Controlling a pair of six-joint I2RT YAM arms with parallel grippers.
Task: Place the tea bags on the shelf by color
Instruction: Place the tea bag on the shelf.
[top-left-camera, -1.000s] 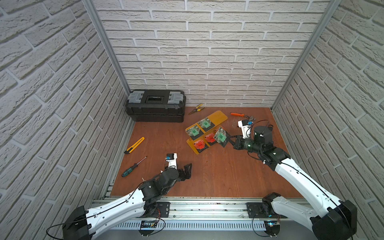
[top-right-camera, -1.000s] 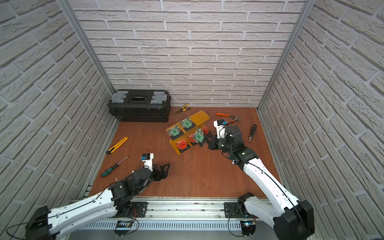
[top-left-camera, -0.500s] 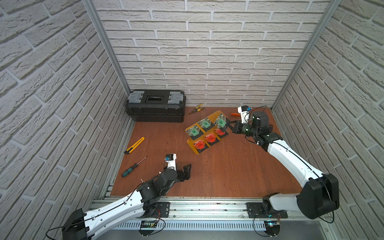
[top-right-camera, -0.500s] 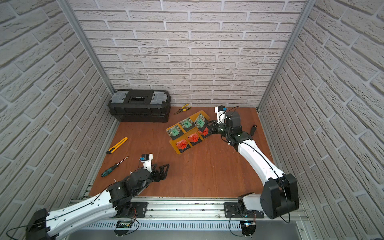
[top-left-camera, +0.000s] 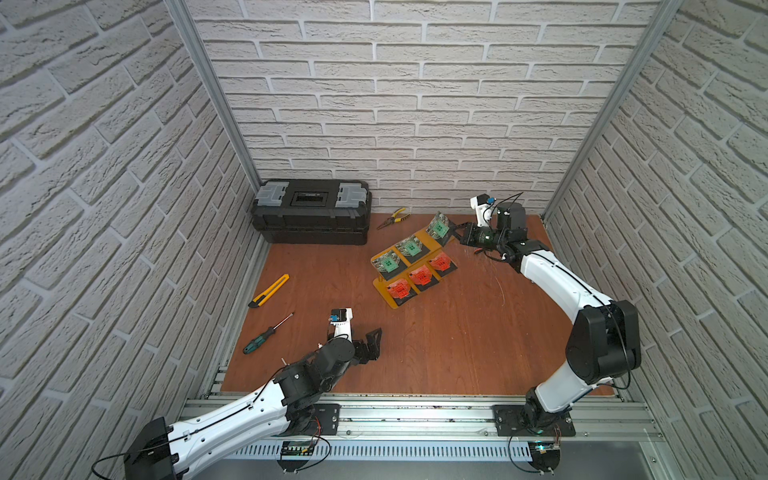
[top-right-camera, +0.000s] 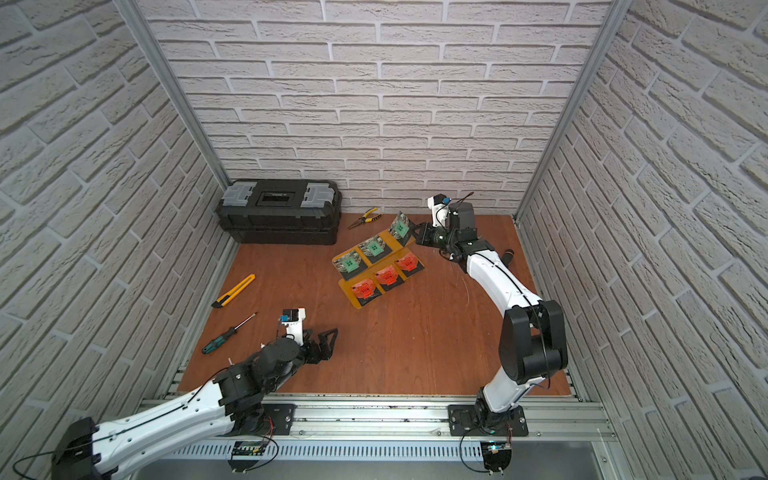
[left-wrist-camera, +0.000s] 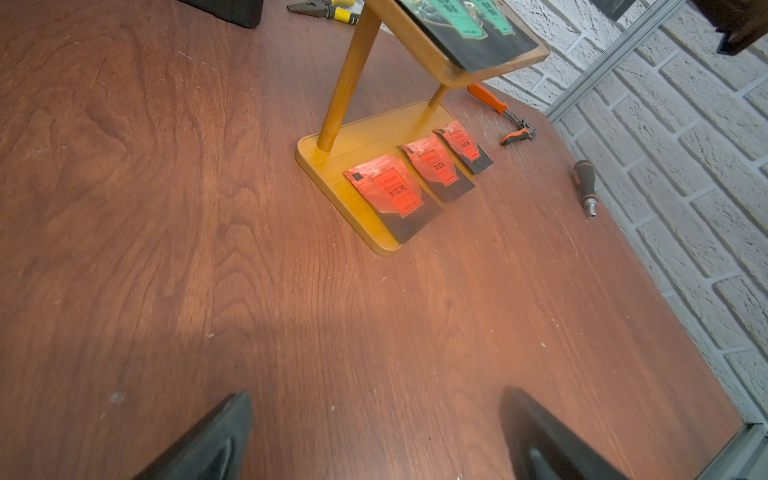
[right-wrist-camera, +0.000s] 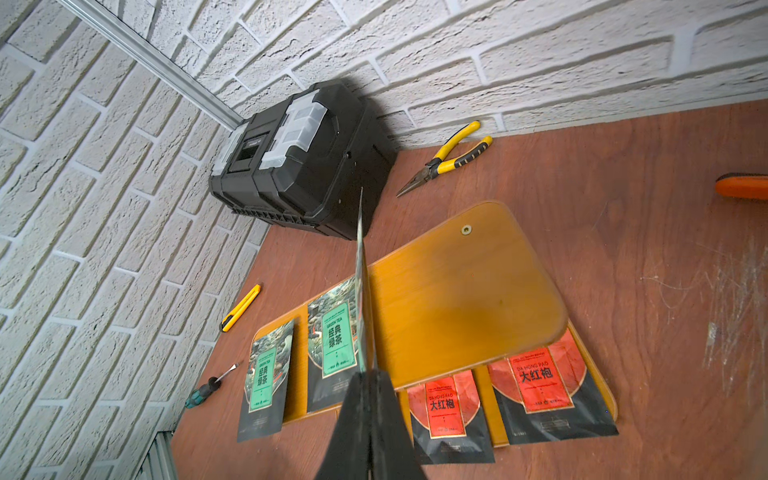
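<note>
My right gripper should keep lowering the held green tea bag (top-left-camera: 439, 227), which tilts label up over the upper plate's empty end (right-wrist-camera: 472, 292), until it lies flat there.
The amber shelf (top-left-camera: 415, 266) stands at the back middle of the floor. Two green tea bags (top-left-camera: 386, 262) (top-left-camera: 410, 248) lie on its upper plate (right-wrist-camera: 457, 299). Three red tea bags (top-left-camera: 399, 289) (top-left-camera: 420, 275) (top-left-camera: 440, 262) lie on the lower plate. My right gripper (top-left-camera: 455, 232) is shut on a third green tea bag (top-left-camera: 439, 226), held tilted above the far end of the upper plate. In the right wrist view that bag (right-wrist-camera: 360, 270) shows edge-on between the fingers (right-wrist-camera: 353, 419). My left gripper (top-left-camera: 372, 340) hovers open and empty near the front, well apart from the shelf.
A black toolbox (top-left-camera: 311, 210) sits at the back left, with yellow pliers (top-left-camera: 392, 217) beside it. A yellow utility knife (top-left-camera: 269, 291) and a green screwdriver (top-left-camera: 266, 334) lie at the left. Orange cutters (left-wrist-camera: 503, 112) and a black driver handle (top-right-camera: 508, 254) lie right of the shelf.
My right arm has carried the green tea bag from the shelf's front right side back to the far end of the upper plate. The left arm has barely moved.
</note>
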